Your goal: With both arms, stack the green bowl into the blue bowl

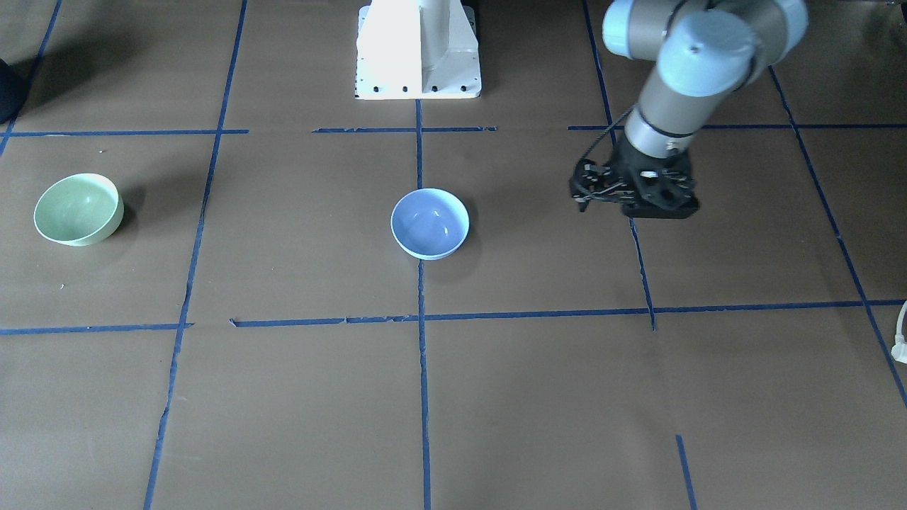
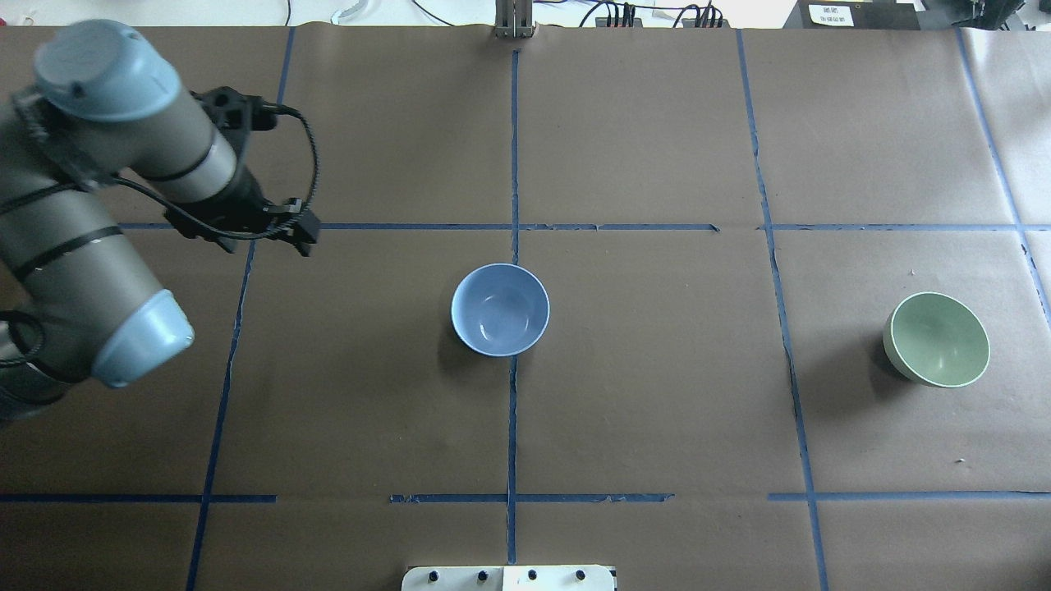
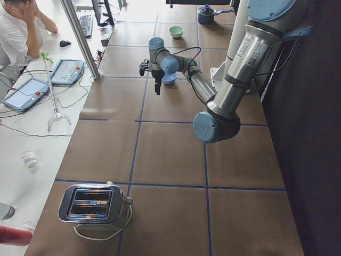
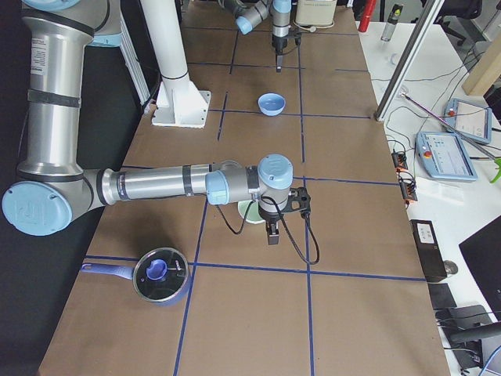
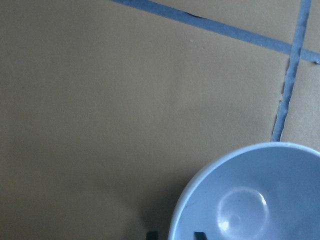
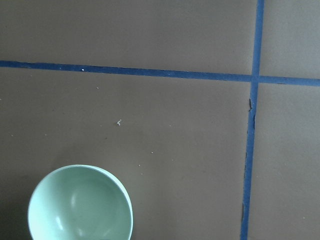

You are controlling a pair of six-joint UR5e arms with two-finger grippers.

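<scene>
My gripper will lower the green bowl (image 1: 79,209), and the green bowl will nest almost to its rim, because the blue bowl is empty (image 1: 430,224) and flares like the green one.
The blue bowl (image 1: 430,223) stands upright at the table's middle (image 2: 500,309). The green bowl (image 1: 78,209) stands upright far out on my right side (image 2: 940,339). My left gripper (image 1: 579,195) hangs above the table, well to the left of the blue bowl (image 2: 305,238) and holding nothing. Its two fingertips (image 5: 152,235) show a little apart at the bottom edge of the left wrist view, by the blue bowl's rim (image 5: 255,195). My right gripper (image 4: 272,237) shows only in the exterior right view, just beside the green bowl (image 6: 80,205); I cannot tell whether it is open or shut.
The white pedestal (image 1: 418,49) stands at the robot's side of the table. A toaster (image 3: 93,202) sits at the left end. A lidded pot (image 4: 160,276) sits at the right end. An operator (image 3: 16,26) sits beside the table with tablets.
</scene>
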